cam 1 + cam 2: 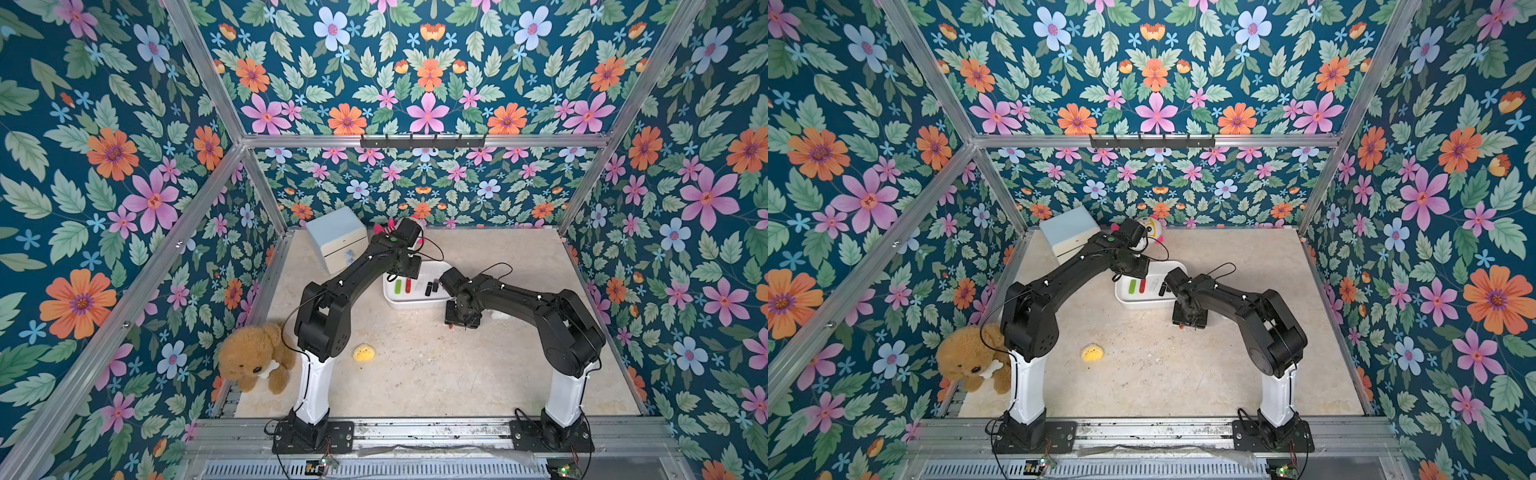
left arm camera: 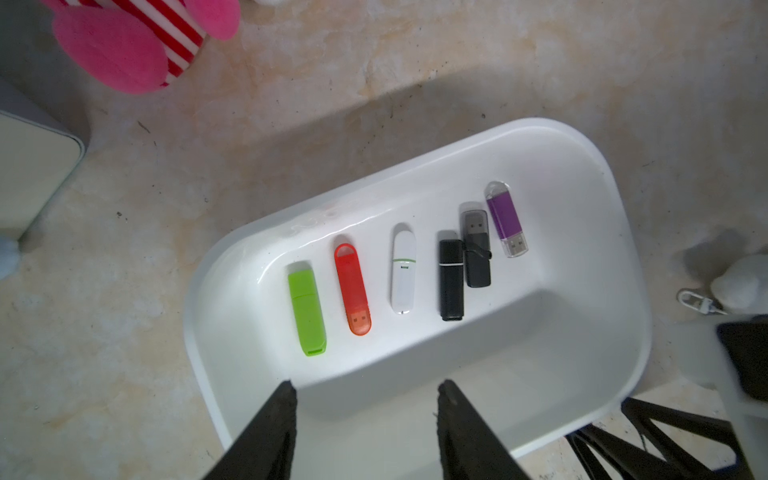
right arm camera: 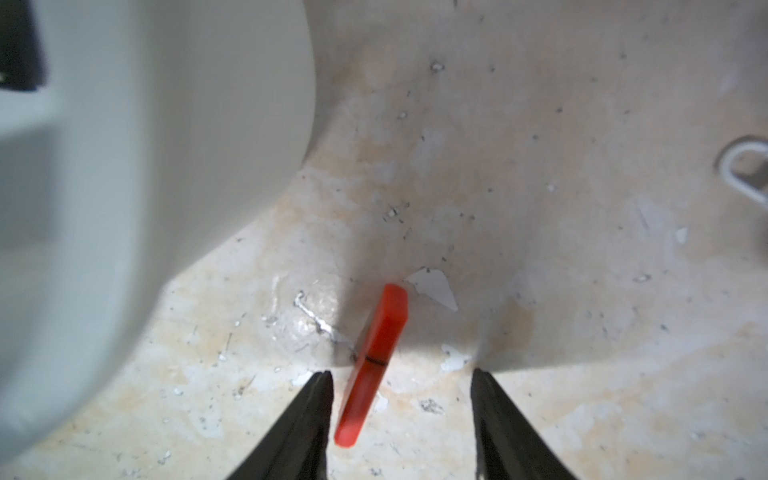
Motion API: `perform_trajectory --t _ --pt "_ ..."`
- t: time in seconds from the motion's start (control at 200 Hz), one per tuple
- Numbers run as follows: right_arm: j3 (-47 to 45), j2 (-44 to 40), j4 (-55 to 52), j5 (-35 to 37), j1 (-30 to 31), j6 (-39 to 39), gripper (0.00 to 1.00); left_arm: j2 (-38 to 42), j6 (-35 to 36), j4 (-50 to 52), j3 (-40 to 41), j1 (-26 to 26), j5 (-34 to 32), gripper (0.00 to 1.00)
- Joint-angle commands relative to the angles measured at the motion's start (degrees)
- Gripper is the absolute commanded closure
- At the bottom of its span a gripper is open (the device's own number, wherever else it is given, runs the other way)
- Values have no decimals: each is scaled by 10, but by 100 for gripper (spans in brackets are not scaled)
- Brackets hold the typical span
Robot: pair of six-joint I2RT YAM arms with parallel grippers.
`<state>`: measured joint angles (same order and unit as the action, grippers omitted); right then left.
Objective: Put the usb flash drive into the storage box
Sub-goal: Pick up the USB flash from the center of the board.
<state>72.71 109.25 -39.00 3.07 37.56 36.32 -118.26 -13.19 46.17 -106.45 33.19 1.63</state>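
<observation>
My empty left gripper is over the storage box, so next my right gripper takes the red usb flash drive while my left gripper moves out of the way.
The storage box is a shallow white tub near the table's middle in both top views. Several flash drives lie in a row inside: green, orange-red, white, black, dark grey, purple. My left gripper hovers over the box, open and empty. A red usb flash drive lies on the table just outside the box wall. My right gripper stands open around it, the drive close to one finger, a wide gap to the other.
A blue-topped white drawer cabinet and a pink striped plush stand behind the box. A small white object with a key ring lies beside the box. A brown teddy and a yellow plush sit front left.
</observation>
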Motion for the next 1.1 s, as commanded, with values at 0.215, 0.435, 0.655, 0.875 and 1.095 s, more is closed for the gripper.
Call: perform_trajectory --t 0.215,0.435,0.655,0.875,1.095 --pt "0 10 -8 11 1 1 50 14 0 -8 19 -3 -5 42" --pt "-25 -15 -18 26 2 9 50 18 -1 -12 30 -4 1 42" --pt "-28 -10 -16 21 2 9 54 21 -2 -13 37 -3 1 42" --pt "-28 -1 -12 2 1 1 71 33 -2 -16 54 -3 -4 42" --pt "-33 -1 -12 -5 2 -2 94 46 -3 -13 58 -3 -8 42"
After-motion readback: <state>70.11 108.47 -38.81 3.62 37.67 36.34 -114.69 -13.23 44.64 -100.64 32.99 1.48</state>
